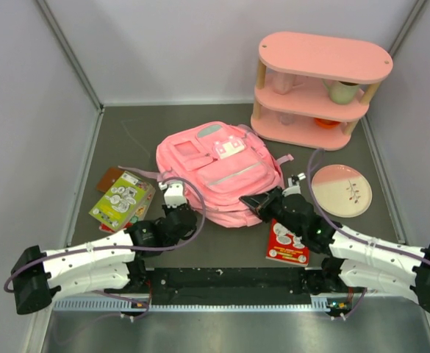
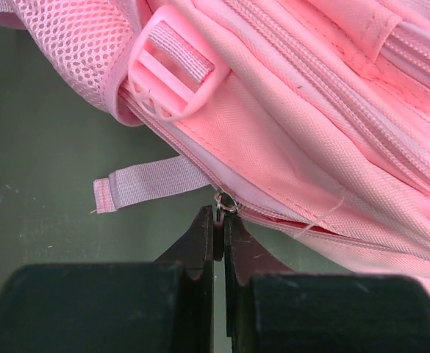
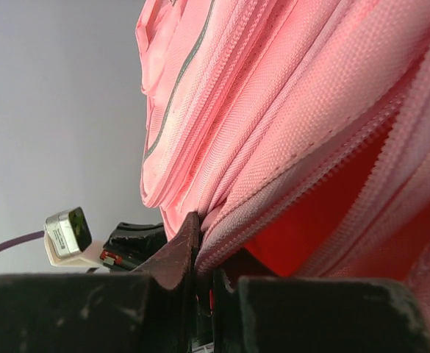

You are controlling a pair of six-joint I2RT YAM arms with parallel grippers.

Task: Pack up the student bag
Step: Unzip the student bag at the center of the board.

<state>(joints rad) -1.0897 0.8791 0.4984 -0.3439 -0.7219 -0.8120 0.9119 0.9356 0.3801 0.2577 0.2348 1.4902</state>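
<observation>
My right gripper, the one nearest the red book, is busy on the bag's fabric edge [image 3: 220, 229], so my left gripper should leave the zipper pull and take over the bag's fabric edge.
The student bag [image 1: 218, 165], a pink backpack, lies flat in the middle of the table with its front pockets up. At its near left corner, my left gripper [image 1: 176, 198] is shut on the metal zipper pull [image 2: 226, 204], which sits right at the fingertips [image 2: 219, 220]. A pink buckle [image 2: 167, 73] and a loose strap [image 2: 145, 184] lie just beyond. My right gripper [image 1: 255, 202] is at the bag's near right edge. It [image 3: 203, 246] is shut on the fabric lip [image 3: 222, 228] beside the zipper teeth, where the seam gapes and shows a red inside [image 3: 325, 213].
A green book [image 1: 121, 198] and a brown item [image 1: 110, 178] lie left of the bag. A red book [image 1: 286, 243] lies under my right arm. A pink-and-white plate [image 1: 342, 190] sits to the right. The pink oval shelf unit [image 1: 319, 84] holds cups at the back right.
</observation>
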